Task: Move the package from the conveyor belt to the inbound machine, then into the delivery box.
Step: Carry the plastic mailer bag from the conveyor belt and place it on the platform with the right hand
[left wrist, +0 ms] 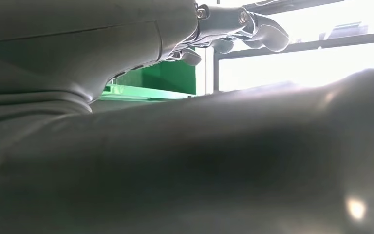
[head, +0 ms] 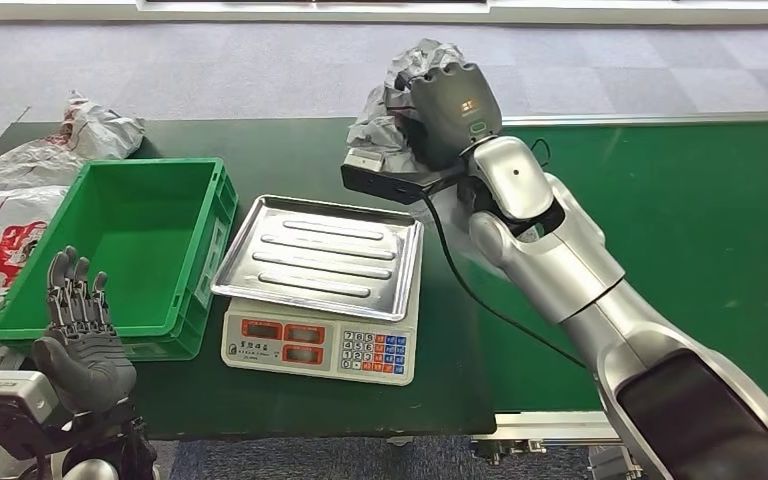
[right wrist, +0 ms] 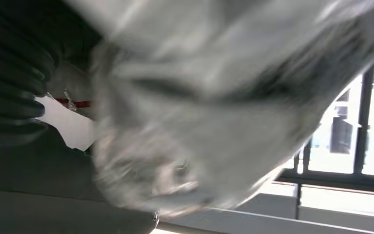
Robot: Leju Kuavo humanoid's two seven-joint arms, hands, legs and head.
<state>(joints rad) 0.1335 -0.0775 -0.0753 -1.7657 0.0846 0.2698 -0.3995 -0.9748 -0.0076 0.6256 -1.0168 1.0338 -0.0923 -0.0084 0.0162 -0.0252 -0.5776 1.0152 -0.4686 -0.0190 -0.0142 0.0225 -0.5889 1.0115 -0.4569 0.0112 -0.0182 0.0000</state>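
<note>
The package's grey plastic (head: 423, 58) is loose and crumpled, so the package will bunch up where the robot grips it and its ends will spread outward when the robot lifts it.
A crumpled grey plastic package (head: 392, 105) is lifted off the table, gripped by my right hand (head: 455, 105), above the far edge between the scale and the green conveyor belt (head: 680, 230). Seen close up from the right wrist, the package (right wrist: 214, 112) is blurred, with my right hand's ribbed cover (right wrist: 9, 83) beside it. The scale with its steel tray (head: 320, 250) stands in front of the package. A green delivery box (head: 125, 240) sits left of the scale. My left hand (head: 80, 330) hovers open near the box's front left corner, its fingers (left wrist: 243, 27) spread apart.
Two other bagged parcels lie left of the box: a grey one (head: 60, 145) behind and a white one with red print (head: 0, 245). The scale's keypad (head: 375, 352) faces me. The dark table (head: 290, 150) ends just ahead of the scale.
</note>
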